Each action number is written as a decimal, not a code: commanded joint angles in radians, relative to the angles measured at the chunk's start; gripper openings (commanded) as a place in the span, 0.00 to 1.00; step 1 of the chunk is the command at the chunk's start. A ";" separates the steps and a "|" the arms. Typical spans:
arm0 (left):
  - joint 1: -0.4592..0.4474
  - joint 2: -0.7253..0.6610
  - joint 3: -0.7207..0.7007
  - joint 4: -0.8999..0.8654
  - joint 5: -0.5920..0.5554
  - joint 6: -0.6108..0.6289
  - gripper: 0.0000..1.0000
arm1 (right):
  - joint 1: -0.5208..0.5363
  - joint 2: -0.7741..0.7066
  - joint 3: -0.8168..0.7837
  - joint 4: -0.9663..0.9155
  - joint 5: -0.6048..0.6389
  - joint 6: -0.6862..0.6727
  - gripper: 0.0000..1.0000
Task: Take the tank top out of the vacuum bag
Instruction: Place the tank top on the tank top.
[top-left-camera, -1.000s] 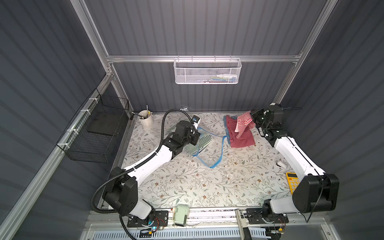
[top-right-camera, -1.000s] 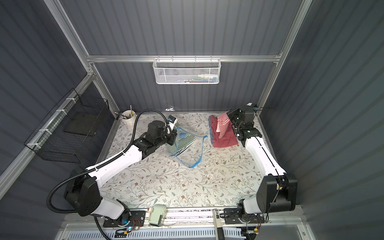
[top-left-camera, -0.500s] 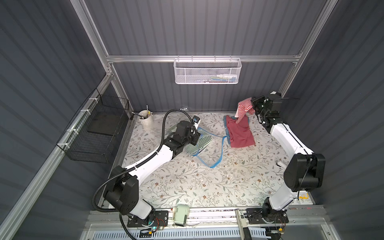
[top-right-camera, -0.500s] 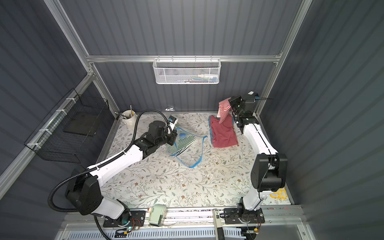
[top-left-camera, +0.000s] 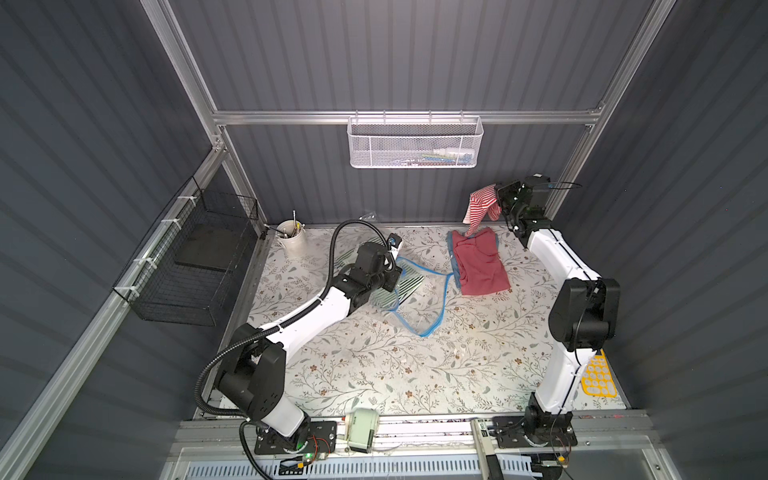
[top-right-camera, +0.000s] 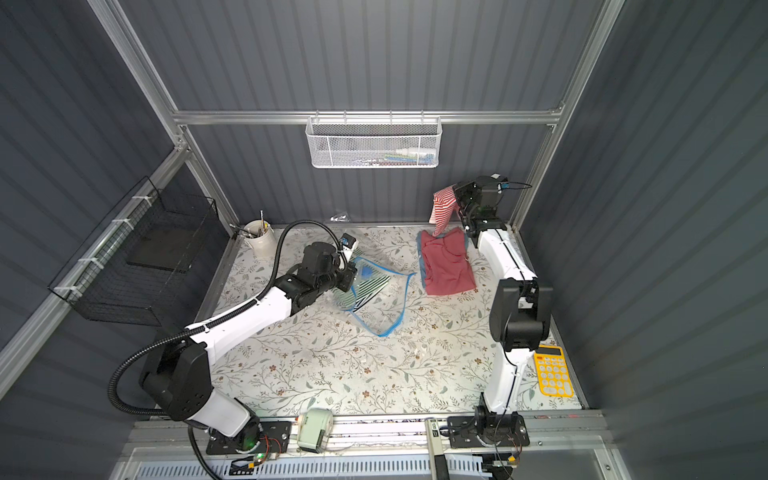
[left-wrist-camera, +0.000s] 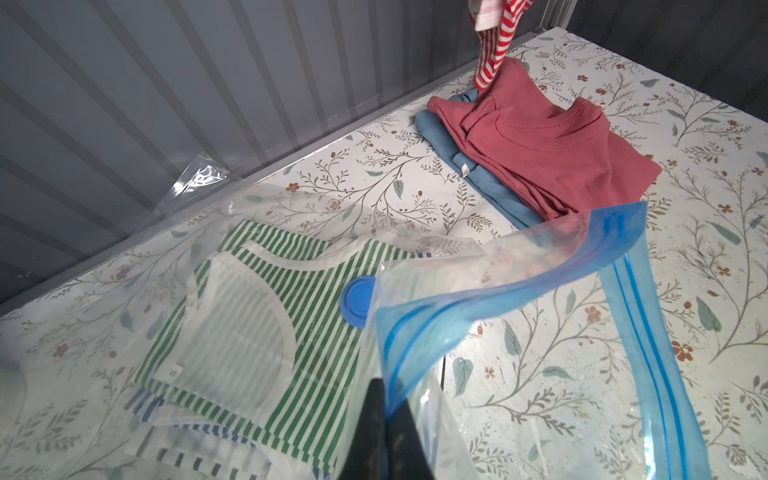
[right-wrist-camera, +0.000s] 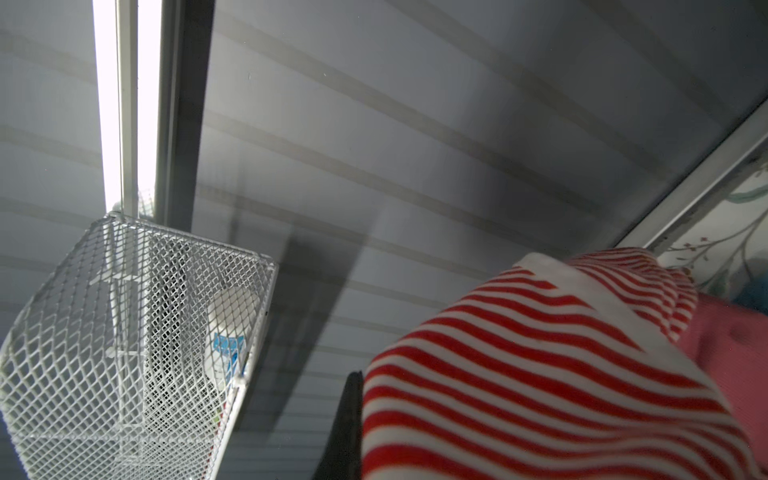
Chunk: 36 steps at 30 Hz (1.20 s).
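Note:
My right gripper should keep going down toward the red shirt's front edge (top-left-camera: 486, 291) and let go there, as the red-and-white tank top's loose end (top-left-camera: 470, 231) touches the red shirt's back edge.
The vacuum bag (top-left-camera: 419, 309) (top-right-camera: 380, 309) lies crumpled mid-table, clear with a blue zip strip (left-wrist-camera: 478, 299) and a round blue valve cap (left-wrist-camera: 357, 302). My left gripper (top-left-camera: 395, 280) (top-right-camera: 353, 276) (left-wrist-camera: 384, 399) is shut on the bag's zip edge, holding it up. A green-striped tank top (left-wrist-camera: 257, 316) lies inside the bag on a blue-striped garment. My right gripper (top-left-camera: 500, 199) (top-right-camera: 457, 199) (right-wrist-camera: 361, 415) is shut on a red-and-white striped tank top (top-left-camera: 480, 205) (top-right-camera: 442, 205) (right-wrist-camera: 540, 353). It hangs high at the back right, its tip touching a folded red shirt (top-left-camera: 480, 266) (left-wrist-camera: 548, 153).
A blue garment (left-wrist-camera: 440, 133) lies under the red shirt. A white mesh basket (top-left-camera: 415, 143) hangs on the back wall, and a black wire basket (top-left-camera: 187, 266) on the left wall. A white cup (top-left-camera: 291, 239) stands back left; a yellow calculator (top-right-camera: 552, 372) lies front right.
The right arm has moved the red-and-white striped top toward the back wall. The left arm has kept its grip and place.

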 joint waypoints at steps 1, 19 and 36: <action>0.007 0.018 0.026 -0.021 0.011 0.008 0.00 | 0.003 0.037 0.044 0.051 0.005 0.062 0.00; 0.007 0.022 0.030 -0.024 0.021 0.007 0.00 | 0.031 0.039 -0.039 0.088 0.019 0.054 0.00; 0.007 0.024 0.034 -0.029 0.029 0.003 0.00 | 0.001 -0.156 -0.402 0.109 -0.059 0.009 0.00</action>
